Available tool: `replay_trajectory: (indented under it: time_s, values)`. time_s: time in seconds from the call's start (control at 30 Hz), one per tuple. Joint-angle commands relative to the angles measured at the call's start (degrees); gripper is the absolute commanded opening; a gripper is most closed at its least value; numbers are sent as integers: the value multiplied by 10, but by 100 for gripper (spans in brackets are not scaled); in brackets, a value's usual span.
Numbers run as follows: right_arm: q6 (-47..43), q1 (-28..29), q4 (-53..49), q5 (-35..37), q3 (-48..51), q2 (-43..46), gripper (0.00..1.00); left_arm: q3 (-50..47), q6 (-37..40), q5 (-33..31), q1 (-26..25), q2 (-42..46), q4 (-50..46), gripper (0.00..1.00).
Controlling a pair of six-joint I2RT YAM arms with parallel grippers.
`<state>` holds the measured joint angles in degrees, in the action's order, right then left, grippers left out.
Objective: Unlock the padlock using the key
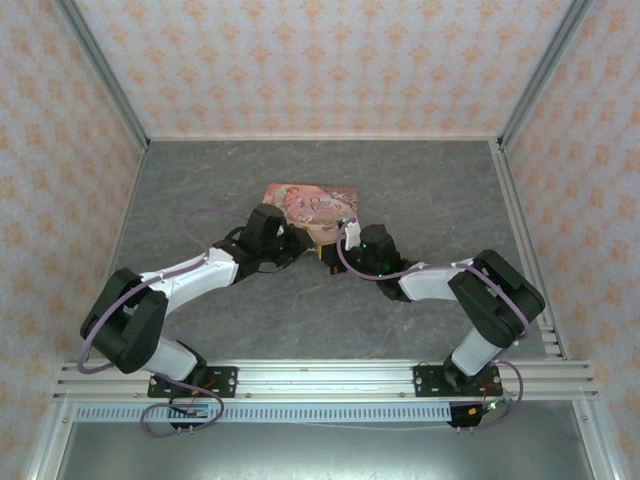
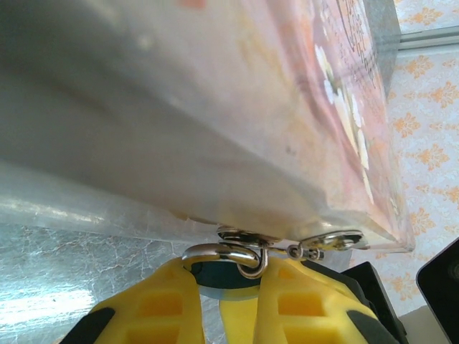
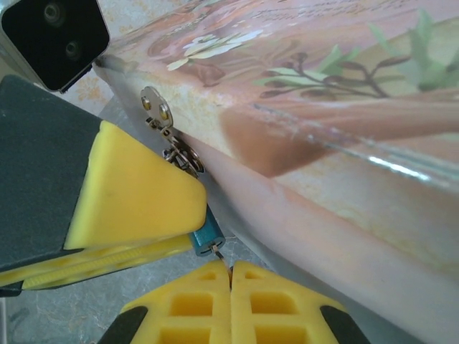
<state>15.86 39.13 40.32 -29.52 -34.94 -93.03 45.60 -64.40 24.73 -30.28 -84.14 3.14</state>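
Observation:
The padlock (image 2: 201, 274) is held by its narrow edges in my left gripper, so next the left gripper opens, moves back and grips the padlock's broad sides (image 2: 228, 289) before the padlock is unlocked.
The padlock (image 2: 215, 274) is a tiny blue-and-dark lock, and its silver shackle (image 2: 233, 254) hooks through the hasp (image 2: 247, 235) on the front of the pink tin box (image 1: 310, 205). My left gripper (image 2: 228, 272) is shut on the lock body, a yellow finger on either side. In the right wrist view the padlock's blue end (image 3: 208, 239) pokes out beside the left gripper's yellow finger (image 3: 136, 193). My right gripper (image 3: 231, 271) is shut on the key (image 3: 218, 251), whose thin metal tip reaches the slot in the lock's end face. Most of the key is hidden between the pads.
The pink tin box (image 3: 323, 143) lies on the grey table (image 1: 420, 190), right behind both grippers. The two arms meet at the box's near edge, left gripper (image 1: 293, 243) and right gripper (image 1: 343, 243) almost touching. Patterned walls enclose the table on three sides.

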Motion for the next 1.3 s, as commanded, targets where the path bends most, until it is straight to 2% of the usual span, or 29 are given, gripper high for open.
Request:
replay_trajectory:
  time_s: [0.0, 0.3, 0.5, 0.67, 0.9, 1.1, 1.27]
  values:
    - [22, 4, 61, 14, 10, 13, 0, 1, 5, 77, -22, -24, 17, 8]
    - [68, 6, 97, 42, 43, -22, 0, -16, -18, 72, -23, -81, 76, 11]
    - [93, 10, 109, 63, 57, -31, 0, -26, -16, 58, -23, -81, 81, 27]
    - [115, 10, 108, 64, 65, -29, 0, -33, -1, 44, -15, -54, 49, 50]
    - [152, 11, 113, 54, 68, -33, 0, -74, -13, 36, 15, -1, 58, 65]
    - [199, 16, 135, 54, 70, -39, 0, -127, -48, 31, 25, 20, 153, 68]
    - [242, 21, 161, 57, 71, -50, 0, -166, -95, 26, 25, 12, 252, 61]
